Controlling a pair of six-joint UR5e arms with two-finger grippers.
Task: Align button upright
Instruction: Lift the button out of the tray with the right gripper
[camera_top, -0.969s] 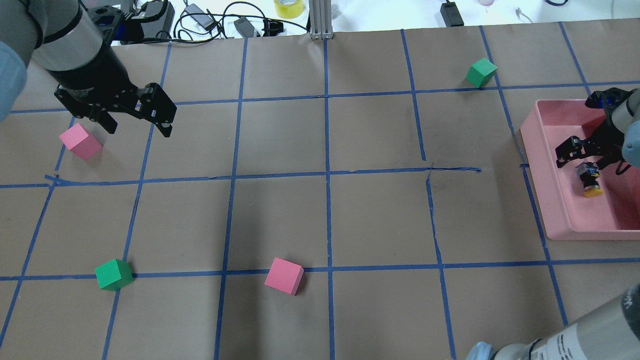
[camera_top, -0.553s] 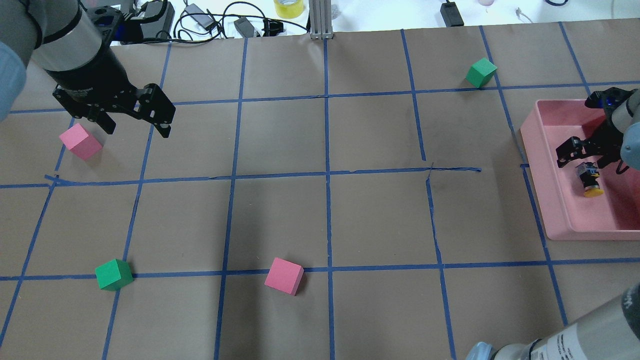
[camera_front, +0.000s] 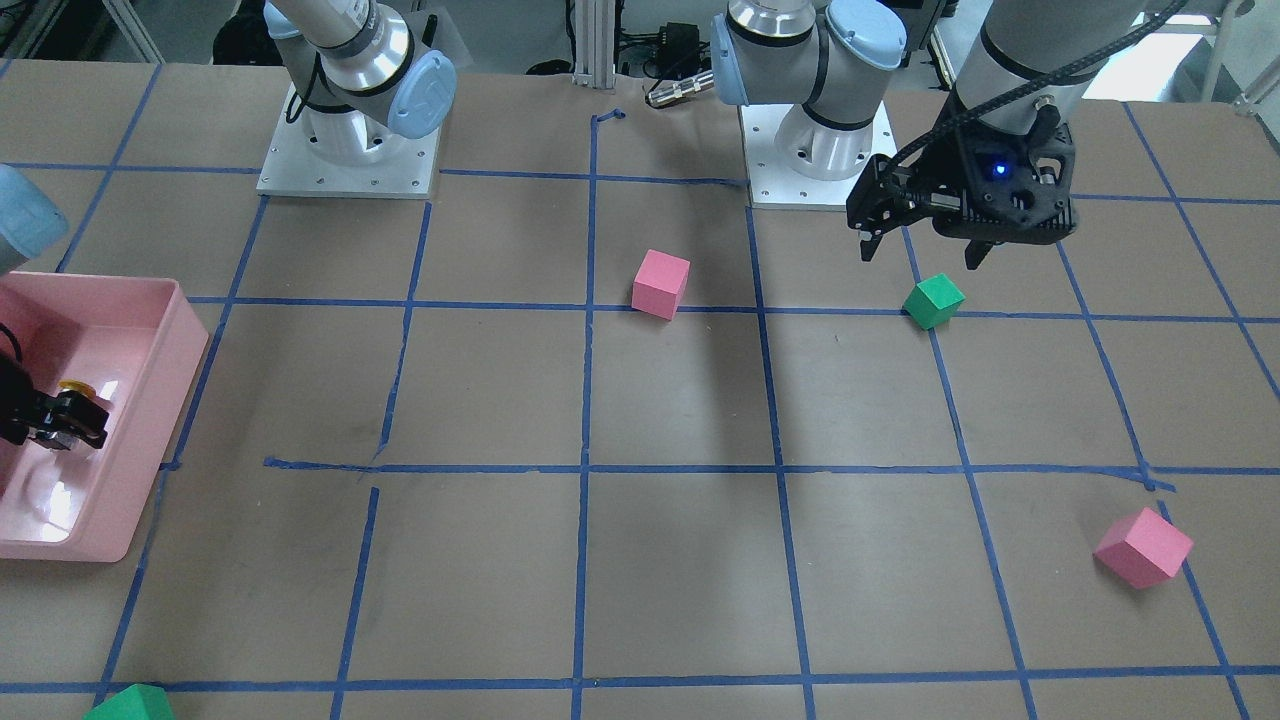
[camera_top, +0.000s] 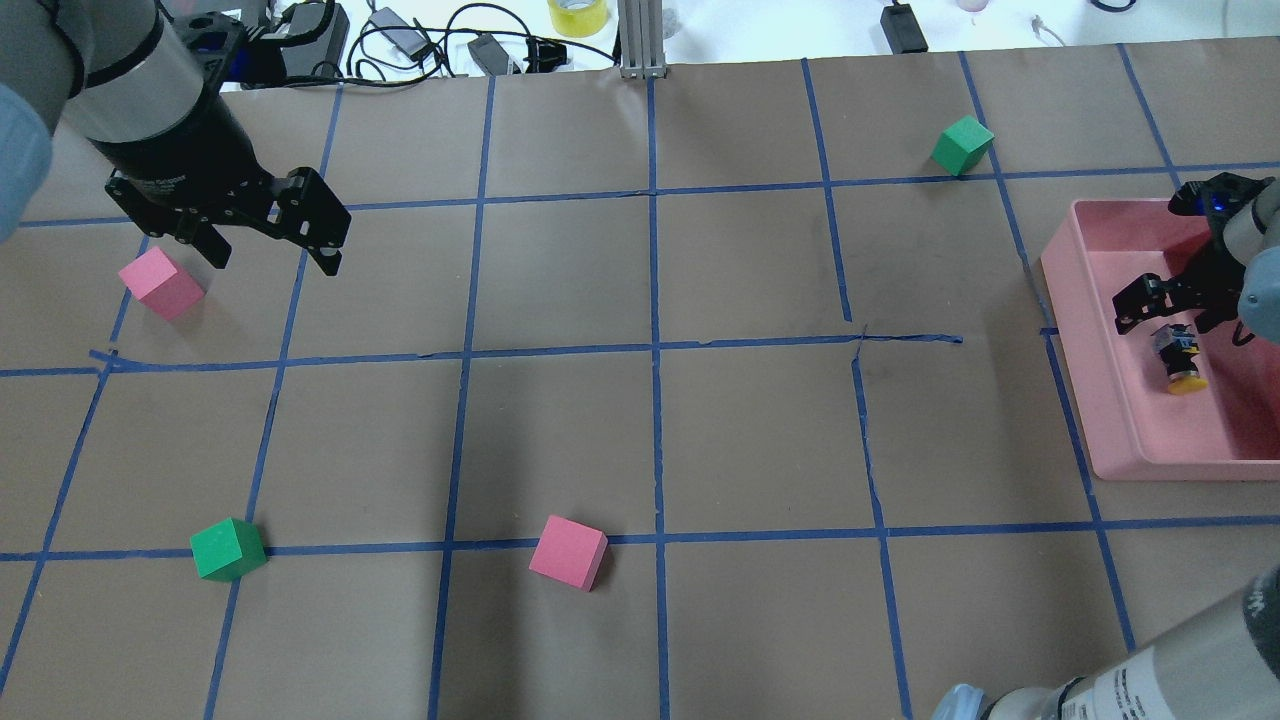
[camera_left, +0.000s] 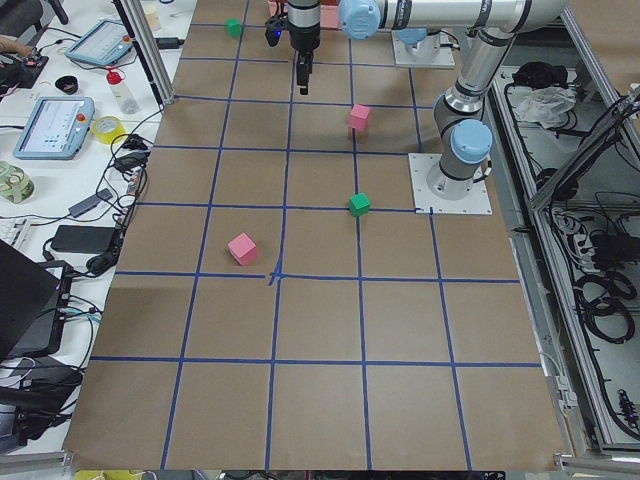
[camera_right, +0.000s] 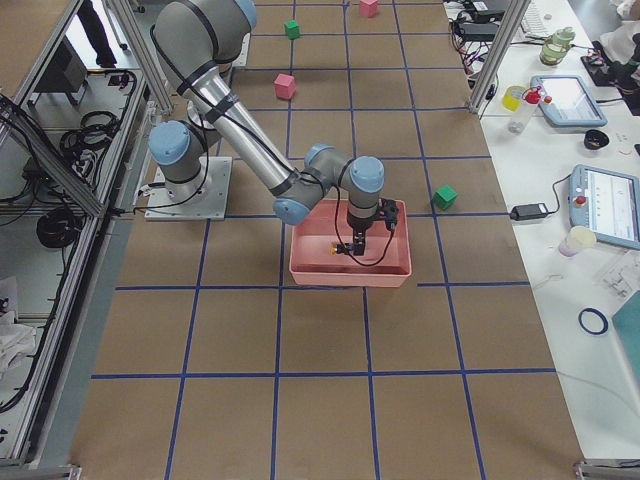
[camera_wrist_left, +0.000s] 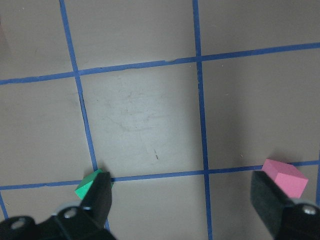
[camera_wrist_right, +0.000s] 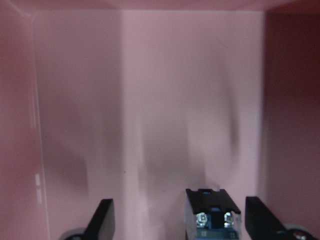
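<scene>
My right gripper is about to close, and the button's grey-blue base (camera_wrist_right: 213, 220) sits off-centre with a wide gap (camera_wrist_right: 150, 220) beside it. The base will slide across the bottom of the tray when the gripper closes.
The button (camera_top: 1179, 358) lies on its side in the pink tray (camera_top: 1075, 330), its yellow cap (camera_top: 1186, 383) pointing toward the robot. My right gripper (camera_top: 1182, 322) is open and hovers over the button's base end. In the right wrist view its gripper (camera_wrist_right: 183, 222) straddles the grey-blue contact block (camera_wrist_right: 212, 215), which sits nearer the right finger. The front-facing view shows the yellow cap (camera_front: 76, 387) beside the right gripper's fingers (camera_front: 70, 420). My left gripper (camera_top: 272, 258) is open and empty above the table, far from the tray.
A pink cube (camera_top: 160, 282) sits just left of my left gripper. A green cube (camera_top: 228, 548) and another pink cube (camera_top: 568, 551) lie near the front, and a green cube (camera_top: 963, 144) is at the back right. Cables lie beyond the far edge.
The right gripper has shifted very slightly over the button. The button and the left gripper have not visibly moved.
</scene>
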